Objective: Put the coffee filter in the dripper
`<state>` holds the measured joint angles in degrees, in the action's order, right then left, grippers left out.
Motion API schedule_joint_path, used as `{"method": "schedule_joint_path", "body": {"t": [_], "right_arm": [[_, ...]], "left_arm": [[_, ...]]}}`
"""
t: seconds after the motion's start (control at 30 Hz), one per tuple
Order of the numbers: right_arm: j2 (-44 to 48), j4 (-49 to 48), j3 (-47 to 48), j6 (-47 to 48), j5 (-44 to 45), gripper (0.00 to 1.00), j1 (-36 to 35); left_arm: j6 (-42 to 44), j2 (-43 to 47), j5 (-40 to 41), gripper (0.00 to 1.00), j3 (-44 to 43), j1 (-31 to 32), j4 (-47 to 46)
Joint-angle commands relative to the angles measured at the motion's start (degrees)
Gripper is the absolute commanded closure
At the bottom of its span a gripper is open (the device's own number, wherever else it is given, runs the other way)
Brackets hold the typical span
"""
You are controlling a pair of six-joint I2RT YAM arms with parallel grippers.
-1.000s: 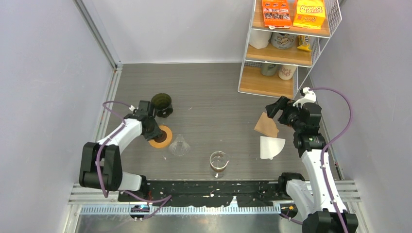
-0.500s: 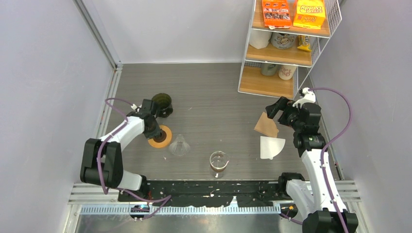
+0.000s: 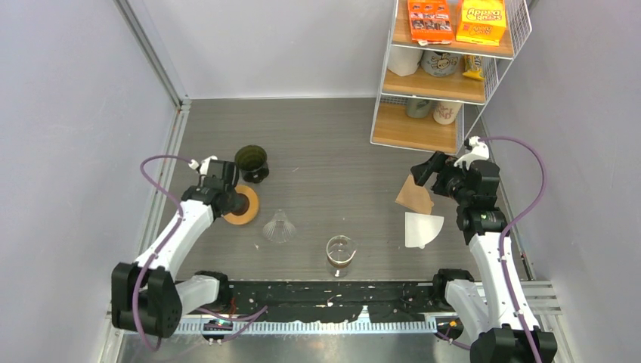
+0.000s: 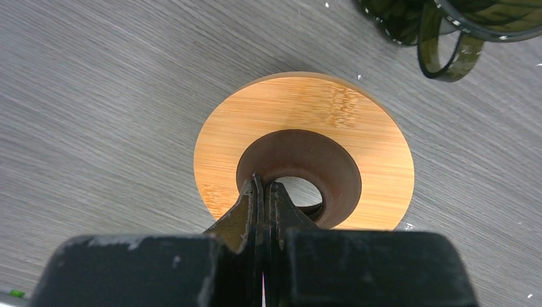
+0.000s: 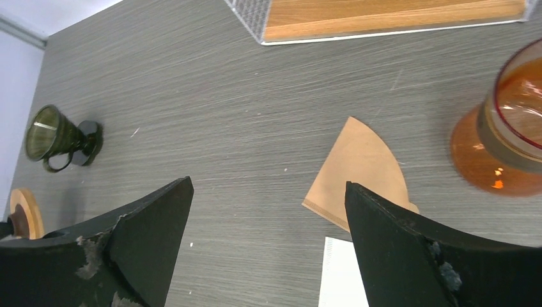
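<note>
The wooden ring's inner brown rim [image 3: 243, 204] is held by my left gripper, so my open right gripper continues to go toward the ring's free outer edge [image 3: 254, 206] until it closes there.
A dark green glass dripper [image 3: 252, 162] with a handle stands at the back left, also seen as the dripper [image 5: 61, 137]. A clear glass cone [image 3: 279, 227] sits mid-table. A brown coffee filter [image 3: 415, 195] and a white coffee filter [image 3: 422, 228] lie flat on the right. My right gripper [image 3: 422, 170] hovers open above them; the brown filter [image 5: 358, 169] lies between and beyond its fingers. My left gripper [image 4: 263, 185] is shut on the inner brown rim of a wooden ring [image 4: 358, 128], next to the green dripper.
A glass carafe [image 3: 341, 253] stands near the front middle. A wire shelf [image 3: 446, 83] with boxes and mugs occupies the back right. An orange-tinted glass [image 5: 505, 134] stands close to the brown filter. Walls close both sides.
My left gripper has shut on the wooden ring's inner rim, and the ring has shifted slightly up and left with it. The right arm and the filters have not moved.
</note>
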<state>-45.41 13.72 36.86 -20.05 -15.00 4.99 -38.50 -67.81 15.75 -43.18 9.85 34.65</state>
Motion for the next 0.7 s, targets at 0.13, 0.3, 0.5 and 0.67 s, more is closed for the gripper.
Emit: {"method": "schedule_joint_path", "body": {"t": [0.13, 0.3, 0.5, 0.67], "right_arm": [[-1.21, -7.12, 0.98, -1.4, -15.6, 0.05, 0.0], [-2.56, -10.55, 0.5, -3.35, -22.64, 0.05, 0.56], [-1.35, -17.43, -1.14, -3.8, -28.61, 0.05, 0.53], [3.65, -26.26, -3.74, -0.1, -32.13, 0.04, 0.22]], "left_arm": [[1.05, 14.69, 6.9, 1.0, -2.96, 0.58, 3.5], [6.81, 21.99, -6.72, 1.0, -4.6, 1.06, -1.96], [13.45, 23.37, -21.6, 1.0, -7.26, 6.67, -10.35], [19.16, 17.88, -35.01, 1.0, -12.44, 13.6, -15.0]]}}
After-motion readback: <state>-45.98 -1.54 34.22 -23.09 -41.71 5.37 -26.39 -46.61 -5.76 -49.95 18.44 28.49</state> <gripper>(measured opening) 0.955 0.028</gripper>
